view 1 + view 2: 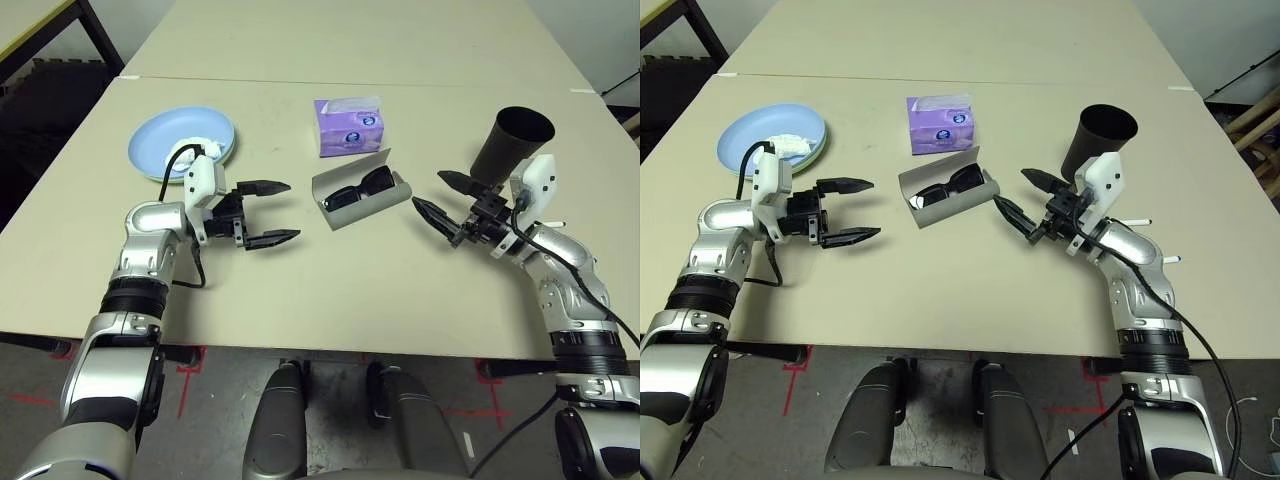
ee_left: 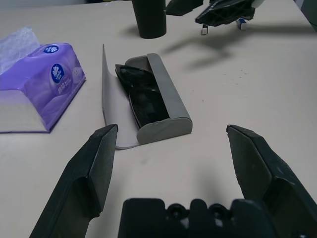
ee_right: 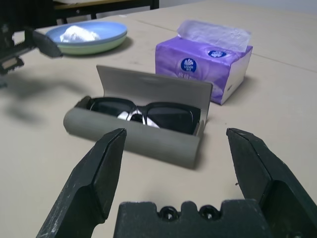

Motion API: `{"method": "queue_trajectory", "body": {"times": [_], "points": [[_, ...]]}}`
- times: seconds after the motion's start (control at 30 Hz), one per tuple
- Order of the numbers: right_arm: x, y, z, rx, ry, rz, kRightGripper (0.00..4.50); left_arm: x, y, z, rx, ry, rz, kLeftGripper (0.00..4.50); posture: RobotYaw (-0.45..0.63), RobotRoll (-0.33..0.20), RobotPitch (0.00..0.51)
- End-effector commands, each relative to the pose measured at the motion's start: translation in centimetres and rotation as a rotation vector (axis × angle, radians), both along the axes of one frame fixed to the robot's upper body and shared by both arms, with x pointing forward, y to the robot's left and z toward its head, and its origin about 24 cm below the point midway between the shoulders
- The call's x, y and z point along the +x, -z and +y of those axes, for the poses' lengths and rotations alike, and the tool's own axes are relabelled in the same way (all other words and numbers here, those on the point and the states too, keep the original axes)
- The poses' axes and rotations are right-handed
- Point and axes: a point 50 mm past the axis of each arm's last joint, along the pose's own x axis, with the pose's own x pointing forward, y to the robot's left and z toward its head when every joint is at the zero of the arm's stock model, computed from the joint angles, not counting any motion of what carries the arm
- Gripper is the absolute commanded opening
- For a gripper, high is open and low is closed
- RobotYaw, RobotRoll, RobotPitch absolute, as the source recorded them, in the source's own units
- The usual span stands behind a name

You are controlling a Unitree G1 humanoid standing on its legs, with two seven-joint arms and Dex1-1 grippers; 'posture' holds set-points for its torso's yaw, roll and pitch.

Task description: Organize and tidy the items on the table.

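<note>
The robot's right gripper should move back while the left gripper, with its fingers shut, pushes the lid's far side [image 1: 328, 170] down, because the glasses case's lid [image 1: 348, 173] stands open behind the sunglasses.
An open grey glasses case [image 1: 372, 208] lies mid-table with black sunglasses [image 1: 356, 190] inside, its lid standing up. My left gripper [image 1: 293, 210] hovers open to its left and my right gripper [image 1: 428, 190] open to its right, both pointing at it and apart from it. Behind the case sits a purple tissue box [image 1: 350, 127]. At the far left a light blue plate [image 1: 150, 135] rests on a pale green plate [image 3: 94, 47] and holds crumpled white tissue [image 3: 77, 33]. A black cup [image 1: 512, 143] stands upright behind my right gripper. A white pen [image 1: 1137, 222] lies partly hidden behind my right forearm.
The beige table [image 1: 350, 290] has bare surface in front of the case, towards its near edge. A second beige tabletop [image 1: 350, 40] joins it at the back. A yellow-edged table [image 1: 30, 25] stands at the far left corner, with dark floor beside it.
</note>
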Motion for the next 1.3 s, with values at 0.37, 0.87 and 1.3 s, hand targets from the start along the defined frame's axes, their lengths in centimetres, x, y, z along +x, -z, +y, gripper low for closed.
{"method": "queue_trajectory", "body": {"times": [0.37,0.87,1.3], "points": [[-1.4,1.0,-1.7,-0.058,-0.019,-0.022,4.49,1.5,-0.1,0.0,0.028,-0.099,-0.041,4.5,0.11,0.0,0.198],[-2.3,1.2,-1.9,-0.055,-0.02,-0.009,4.5,3.3,-0.6,-1.2,-0.025,-0.183,-0.013,0.04,0.09,0.0,0.192],[-2.8,0.9,-1.6,-0.059,-0.023,-0.021,4.5,4.4,-0.8,-1.2,-0.003,-0.295,-0.008,0.04,0.06,0.0,0.192]]}}
